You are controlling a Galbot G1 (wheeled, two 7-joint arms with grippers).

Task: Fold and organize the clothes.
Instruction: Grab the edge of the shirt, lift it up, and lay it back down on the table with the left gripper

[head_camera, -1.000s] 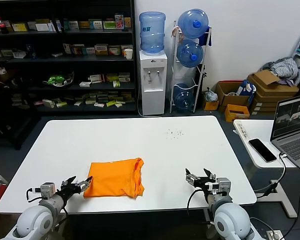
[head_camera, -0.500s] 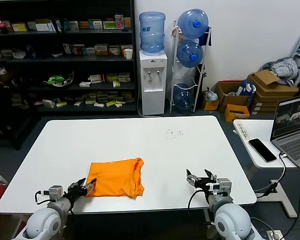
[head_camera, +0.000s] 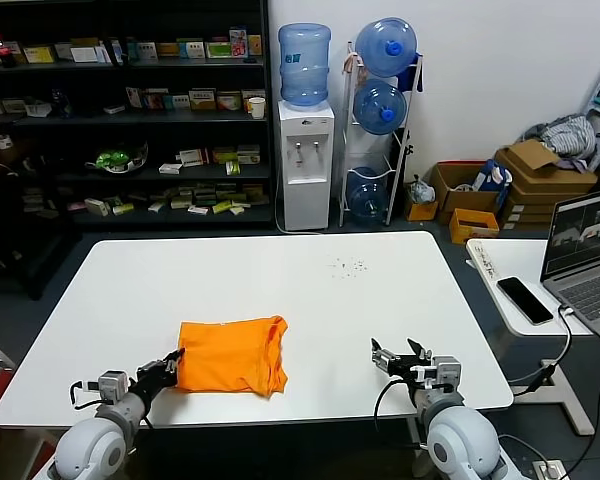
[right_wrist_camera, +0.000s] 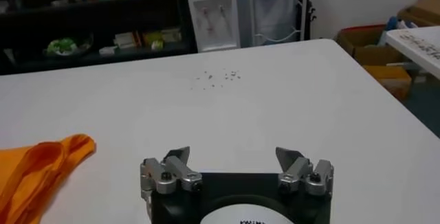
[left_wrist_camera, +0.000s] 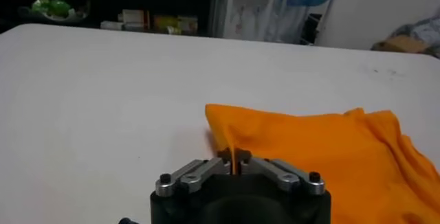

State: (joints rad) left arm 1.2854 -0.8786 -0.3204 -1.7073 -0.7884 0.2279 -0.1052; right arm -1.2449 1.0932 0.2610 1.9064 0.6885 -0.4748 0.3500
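The orange T-shirt's loose end [head_camera: 275, 362] is rumpled across from the left gripper's pinch, so the robot's left gripper should raise the whole shirt [head_camera: 225, 356] clear and set it down square.
The orange T-shirt [head_camera: 230, 354] lies folded into a rectangle on the white table [head_camera: 280, 290], near the front left. My left gripper [head_camera: 172, 360] is at the middle of the shirt's left edge and is shut on a pinch of its orange fabric; the left wrist view shows the cloth [left_wrist_camera: 323, 150] pulled up into the closed jaws of the gripper [left_wrist_camera: 234, 160]. My right gripper [head_camera: 398, 360] is open and empty over the table's front right, well apart from the shirt; in the right wrist view [right_wrist_camera: 234, 158] a fold of the shirt [right_wrist_camera: 34, 170] shows at the side. No white letters show.
Small dark specks [head_camera: 348, 265] lie on the far part of the table. A side table at the right holds a phone [head_camera: 525, 299] and a laptop [head_camera: 585, 255]. Shelves, a water dispenser [head_camera: 306, 150] and boxes stand beyond.
My left gripper has moved in to the middle of the shirt's left edge and shut on its fabric. The right arm has stayed where it was.
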